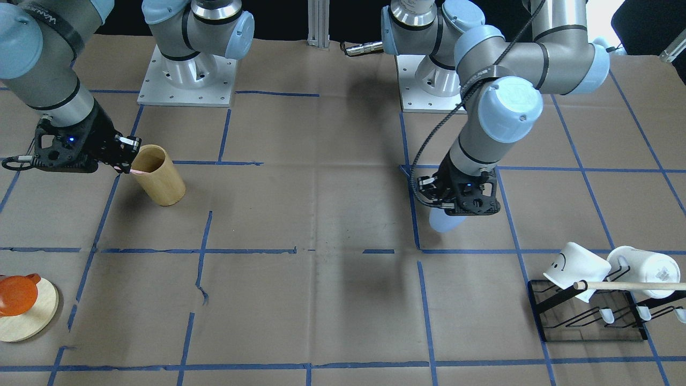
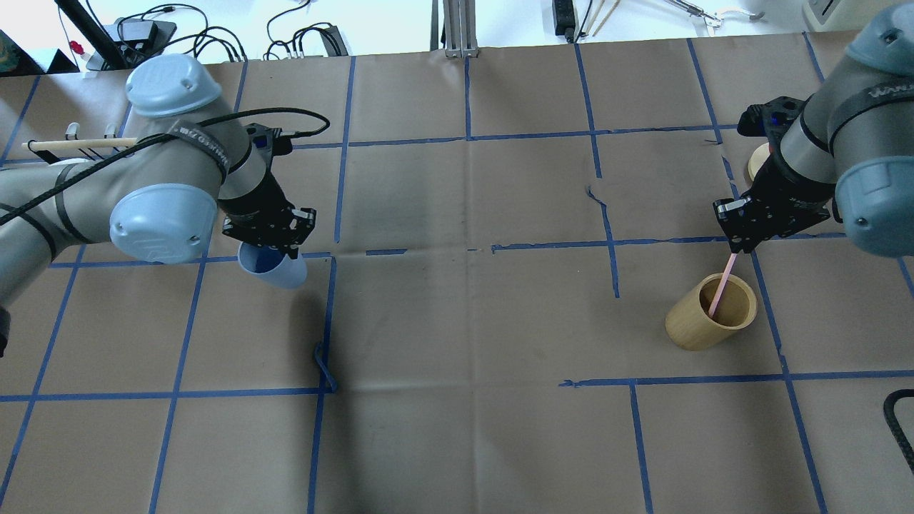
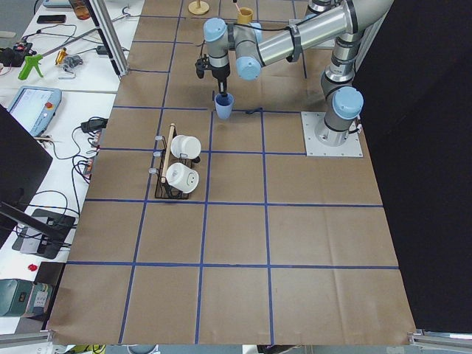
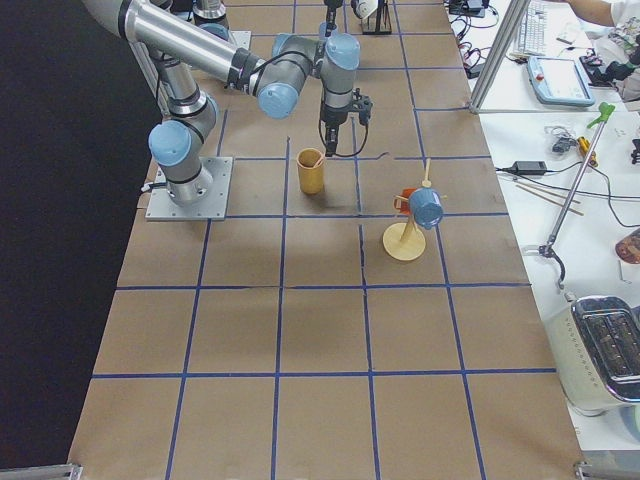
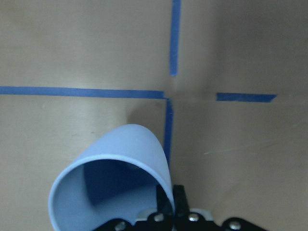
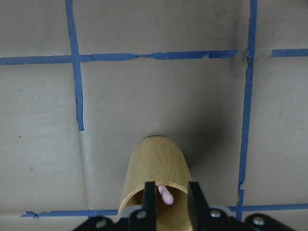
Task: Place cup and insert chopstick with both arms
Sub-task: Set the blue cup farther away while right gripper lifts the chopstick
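Note:
The bamboo holder's opening (image 1: 148,158) is wide open around the pink chopstick (image 1: 138,171), so the chopstick will slip out and the holder will stay standing when I lift.
My left gripper (image 5: 172,206) is shut on the rim of a light blue cup (image 5: 113,178), with one finger inside and one outside. It holds the cup over a tape crossing. The cup also shows in the overhead view (image 2: 275,268) and below the left gripper (image 1: 455,201) in the front view (image 1: 444,221). A bamboo holder (image 2: 710,314) stands upright on the robot's right side. A pink chopstick (image 2: 721,285) leans in it. My right gripper (image 6: 172,192) is just above the holder's rim (image 6: 156,173). Its jaws are apart, with the chopstick's end (image 6: 166,195) between them.
A black rack (image 1: 589,321) with two white mugs (image 1: 576,262) and a wooden rod stands on the robot's left, beyond the left arm. A wooden mug stand (image 1: 24,316) with an orange cup (image 1: 16,294) stands on the robot's right. Blue tape lines grid the brown paper.

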You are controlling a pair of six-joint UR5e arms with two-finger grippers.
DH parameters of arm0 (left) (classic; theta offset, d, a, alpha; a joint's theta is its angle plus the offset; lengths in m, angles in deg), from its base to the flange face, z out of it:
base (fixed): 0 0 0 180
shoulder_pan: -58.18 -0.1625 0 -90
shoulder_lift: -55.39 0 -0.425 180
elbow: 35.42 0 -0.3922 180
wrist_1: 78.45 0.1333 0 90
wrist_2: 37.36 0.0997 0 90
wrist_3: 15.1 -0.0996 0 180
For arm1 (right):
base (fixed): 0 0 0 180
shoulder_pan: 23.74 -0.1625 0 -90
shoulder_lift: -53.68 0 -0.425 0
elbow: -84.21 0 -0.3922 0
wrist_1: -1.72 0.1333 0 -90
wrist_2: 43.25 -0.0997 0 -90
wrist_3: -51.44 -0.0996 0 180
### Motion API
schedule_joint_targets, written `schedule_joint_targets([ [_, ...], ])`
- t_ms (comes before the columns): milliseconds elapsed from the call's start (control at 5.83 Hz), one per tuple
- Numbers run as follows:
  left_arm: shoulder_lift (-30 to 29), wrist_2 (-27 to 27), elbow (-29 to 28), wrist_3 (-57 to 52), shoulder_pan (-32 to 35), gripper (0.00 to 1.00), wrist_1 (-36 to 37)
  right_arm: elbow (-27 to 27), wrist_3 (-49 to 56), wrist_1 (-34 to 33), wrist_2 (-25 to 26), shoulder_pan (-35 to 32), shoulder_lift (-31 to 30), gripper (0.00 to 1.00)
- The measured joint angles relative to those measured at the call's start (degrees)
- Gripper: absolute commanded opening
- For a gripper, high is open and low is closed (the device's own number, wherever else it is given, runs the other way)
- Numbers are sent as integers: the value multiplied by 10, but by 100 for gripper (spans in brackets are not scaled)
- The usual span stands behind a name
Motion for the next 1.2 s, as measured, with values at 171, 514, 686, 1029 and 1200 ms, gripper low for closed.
schedule_joint_targets([
  [171,-32,0,-37,97,68,0,15,-23,0,9,1,-1,-3,8],
  [514,-105,6,-103,257,171,0,59,-122,-3,74,0,-6,-3,8],
  [686,-134,7,-132,300,193,0,73,-173,-6,109,-1,-13,-1,8],
  [1029,-165,1,-157,325,209,3,85,-233,-47,140,0,-53,9,8],
  [1200,-170,1,-159,327,216,98,86,-248,-83,147,0,-78,11,8],
])
